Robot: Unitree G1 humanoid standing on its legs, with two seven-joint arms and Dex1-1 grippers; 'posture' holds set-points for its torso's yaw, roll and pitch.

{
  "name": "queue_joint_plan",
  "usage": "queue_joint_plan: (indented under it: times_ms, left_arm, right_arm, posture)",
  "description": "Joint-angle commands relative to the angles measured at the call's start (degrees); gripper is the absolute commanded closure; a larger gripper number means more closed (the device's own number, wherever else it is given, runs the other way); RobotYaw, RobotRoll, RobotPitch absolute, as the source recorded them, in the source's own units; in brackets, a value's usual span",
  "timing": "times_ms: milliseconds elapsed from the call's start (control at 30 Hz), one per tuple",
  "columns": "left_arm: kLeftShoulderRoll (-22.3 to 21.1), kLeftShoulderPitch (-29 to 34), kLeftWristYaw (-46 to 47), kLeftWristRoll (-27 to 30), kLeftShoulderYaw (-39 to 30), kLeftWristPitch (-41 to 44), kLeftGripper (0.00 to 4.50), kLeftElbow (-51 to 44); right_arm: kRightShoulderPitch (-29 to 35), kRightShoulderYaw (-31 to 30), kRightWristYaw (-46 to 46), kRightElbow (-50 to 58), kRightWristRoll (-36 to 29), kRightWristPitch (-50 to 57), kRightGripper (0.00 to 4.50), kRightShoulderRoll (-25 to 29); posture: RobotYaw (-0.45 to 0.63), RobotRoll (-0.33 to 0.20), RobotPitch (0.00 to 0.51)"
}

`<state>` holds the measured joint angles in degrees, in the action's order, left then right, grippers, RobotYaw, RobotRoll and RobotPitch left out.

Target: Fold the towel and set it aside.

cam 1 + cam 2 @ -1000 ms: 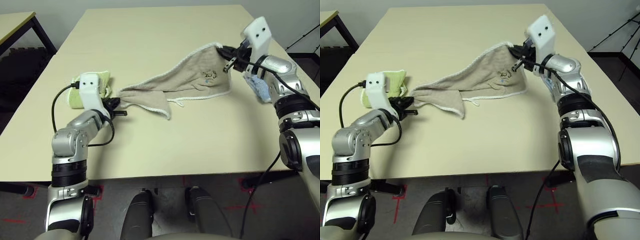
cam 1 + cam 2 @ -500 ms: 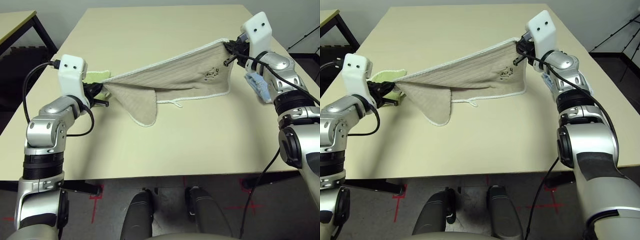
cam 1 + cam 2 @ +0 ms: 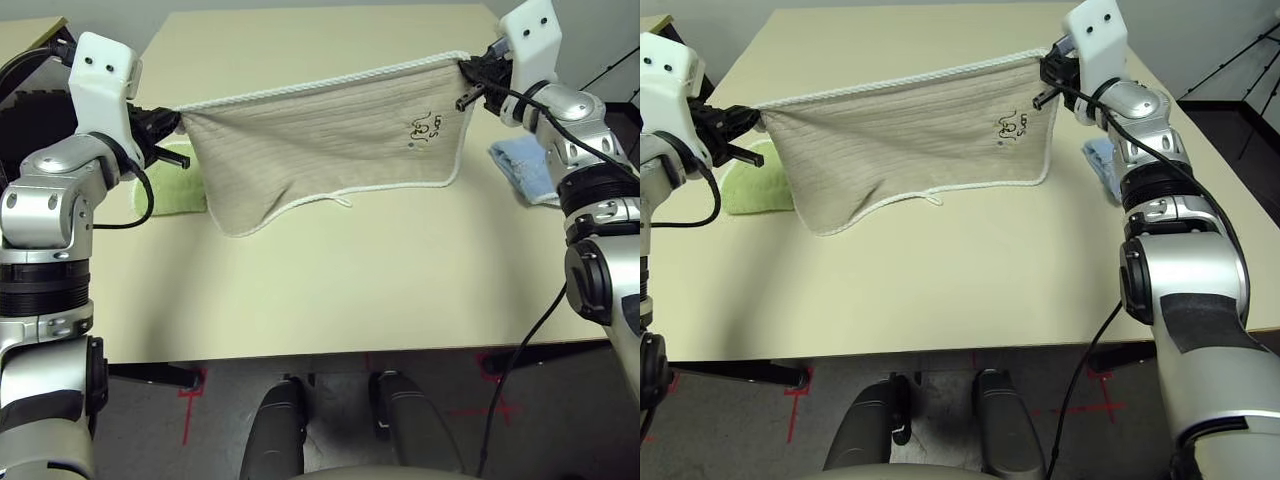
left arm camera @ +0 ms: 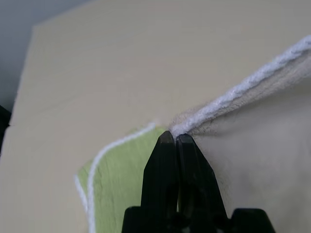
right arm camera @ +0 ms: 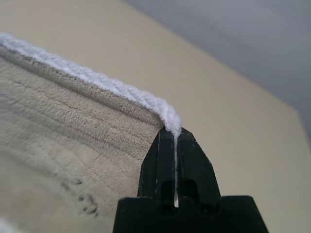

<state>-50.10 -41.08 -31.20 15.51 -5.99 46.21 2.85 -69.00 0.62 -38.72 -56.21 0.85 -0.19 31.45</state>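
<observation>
The beige towel's lower edge sags crooked [image 3: 238,228] close to the left gripper, so the robot should swing the towel's top edge [image 3: 320,85] away to straighten it, then pull it back before folding.
The beige towel [image 3: 320,135] with white stitched edging hangs stretched above the table, its top edge taut between my two grippers. A small dark embroidered motif [image 3: 423,128] sits near its right side, and its lower edge rests on the tabletop. My left gripper [image 3: 175,124] is shut on the towel's upper left corner [image 4: 171,130]. My right gripper [image 3: 466,72] is shut on the upper right corner [image 5: 171,122].
A lime-green towel [image 3: 170,185] lies on the table at the left, partly behind the hanging cloth. A light-blue towel [image 3: 525,168] lies at the right, beside my right forearm. The cream table [image 3: 350,270] is bare toward its front edge.
Both grippers have risen and moved apart, the left one up and to the left. The beige towel has gone from a drooping fold to a flat spread sheet.
</observation>
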Motion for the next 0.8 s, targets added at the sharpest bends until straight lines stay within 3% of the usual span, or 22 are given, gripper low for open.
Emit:
queue_joint_plan:
  times_ms: [33,367,533,700,800]
  left_arm:
    - [-4.7,2.1,-5.1,-0.4,1.4,3.2,4.46,-0.1]
    - [-11.6,1.1,-19.7,2.4,5.4,7.8,4.46,-0.2]
    - [-11.6,0.6,-25.6,2.4,9.3,7.2,4.46,2.0]
    - [-8.6,-3.0,-26.8,-2.5,15.3,3.5,4.46,9.2]
    - [-4.9,-7.5,-25.1,-7.4,18.1,-3.6,4.46,18.3]
  right_arm:
    - [1.9,0.2,-5.7,1.9,-1.1,6.2,4.5,2.9]
    - [0.6,-0.9,-25.7,6.0,-6.5,28.7,4.5,4.9]
    - [-1.2,-2.9,-24.3,1.6,-4.0,34.2,4.5,1.9]
    - [-3.0,-5.0,-21.0,-3.0,-1.4,30.8,4.5,-1.3]
    - [-4.6,-6.3,-14.2,-7.4,2.1,24.8,4.5,-3.2]
  posture:
    - [-0.11,0.0,0.173]
    - [-0.11,0.0,0.175]
    - [-0.11,0.0,0.179]
    - [-0.11,0.0,0.178]
    - [-0.11,0.0,0.179]
